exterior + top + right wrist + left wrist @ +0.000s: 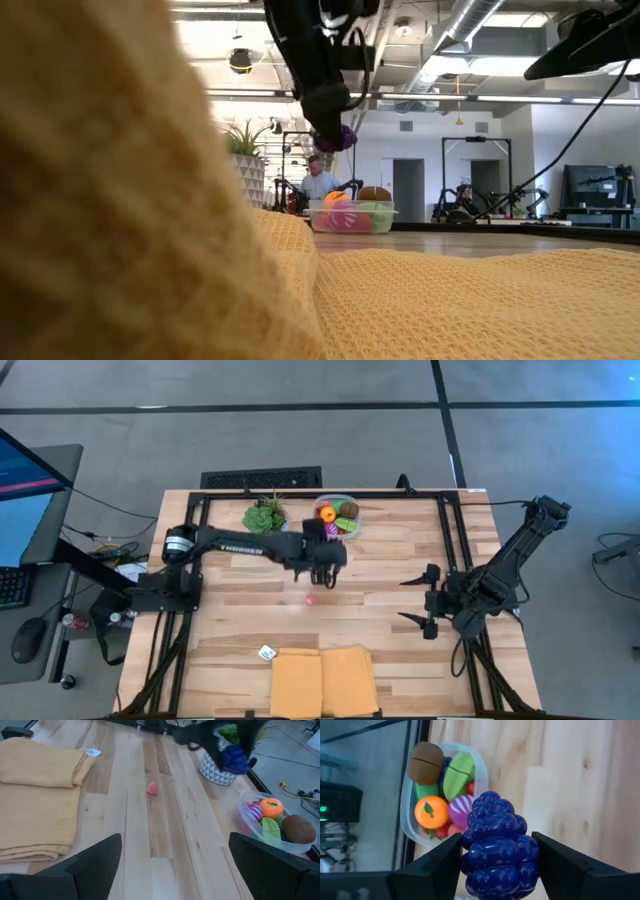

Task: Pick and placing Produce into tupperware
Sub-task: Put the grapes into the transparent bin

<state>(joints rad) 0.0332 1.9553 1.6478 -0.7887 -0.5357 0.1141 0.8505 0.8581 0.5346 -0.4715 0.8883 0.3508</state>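
The purple grape bunch [346,138] hangs higher than the tupperware's rim, so my left gripper should carry on moving it until it rests beside the orange [327,514], then let go.
My left gripper [496,842] is shut on a purple grape bunch [497,845] and hovers above the table just near of the tupperware [337,518]. The same grapes [340,137] show high above the tabletop in the low view. The clear tupperware [410,815] stands on the table and holds an orange, a brown piece, green pieces and a pink-striped piece. A small pink piece [310,599] lies on the wood below the left gripper. My right gripper [175,840] waits open at the table's right side [425,600]. My left gripper pinches the grape bunch between its two fingers, one finger [445,857] on each side of the bunch's flank [470,855]. The fingers come from above, pointing down. The bunch sits at their free ends, lifted clear of the table [340,137].
A leafy plant in a white patterned pot [265,515] stands left of the tupperware at the far edge. A folded yellow cloth [322,680] with a small white tag [266,653] beside it lies at the near edge. Bare wood lies between cloth and tupperware.
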